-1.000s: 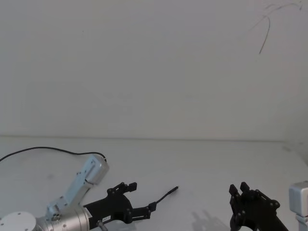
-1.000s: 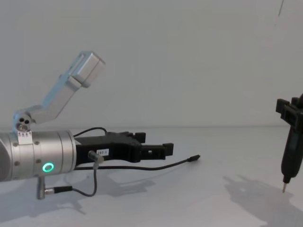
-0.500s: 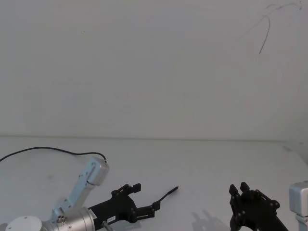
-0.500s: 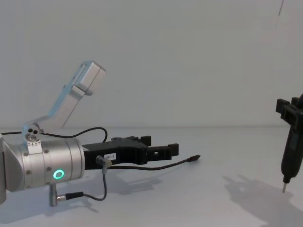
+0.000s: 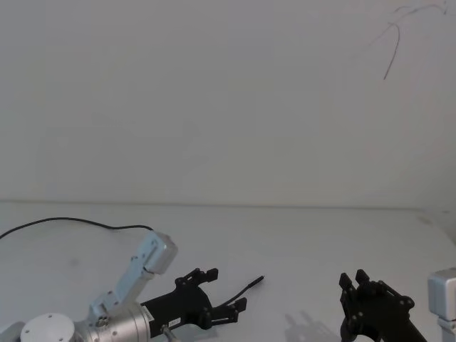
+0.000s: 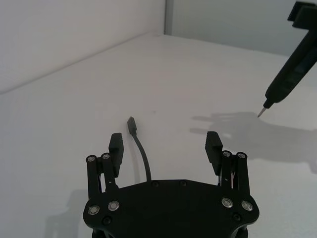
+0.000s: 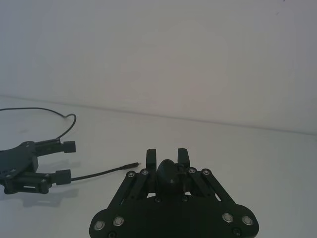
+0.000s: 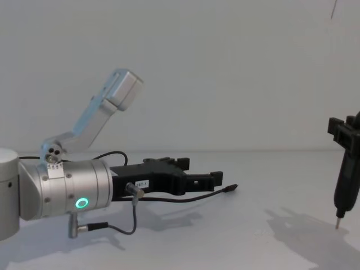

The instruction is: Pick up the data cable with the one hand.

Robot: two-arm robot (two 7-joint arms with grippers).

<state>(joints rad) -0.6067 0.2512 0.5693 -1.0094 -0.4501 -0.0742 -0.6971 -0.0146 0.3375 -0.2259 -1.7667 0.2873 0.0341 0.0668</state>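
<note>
The short part of the cable (image 8: 207, 196) behind the plug holds a smooth, gentle curve. The data cable's plug (image 8: 230, 188) will keep sticking out when I lift it.
The data cable (image 5: 246, 288) is a thin black cord lying on the white table, ending in a small plug (image 8: 230, 188). My left gripper (image 5: 224, 290) hovers low over it, just behind the plug, fingers open. In the left wrist view the cable (image 6: 142, 151) runs out between the two fingers (image 6: 116, 144), nearer to one of them, and nothing is gripped. The right gripper (image 5: 353, 279) hangs at the right, shut on a black pen-like tool (image 8: 342, 188) whose pin tip points down at the table. The right wrist view has the left gripper (image 7: 62, 159) and the cable (image 7: 99, 172) farther off.
A short dark wire with a silver connector (image 8: 107, 226) dangles under my left wrist. The cable's far length (image 5: 71, 221) curves off to the table's left edge. The light grey camera housing on my right arm sits at the right edge. A white wall stands behind the table.
My left arm has slid forward and to the right along the cable, bringing the open fingers closer to the plug. The right arm and its tool have stayed still.
</note>
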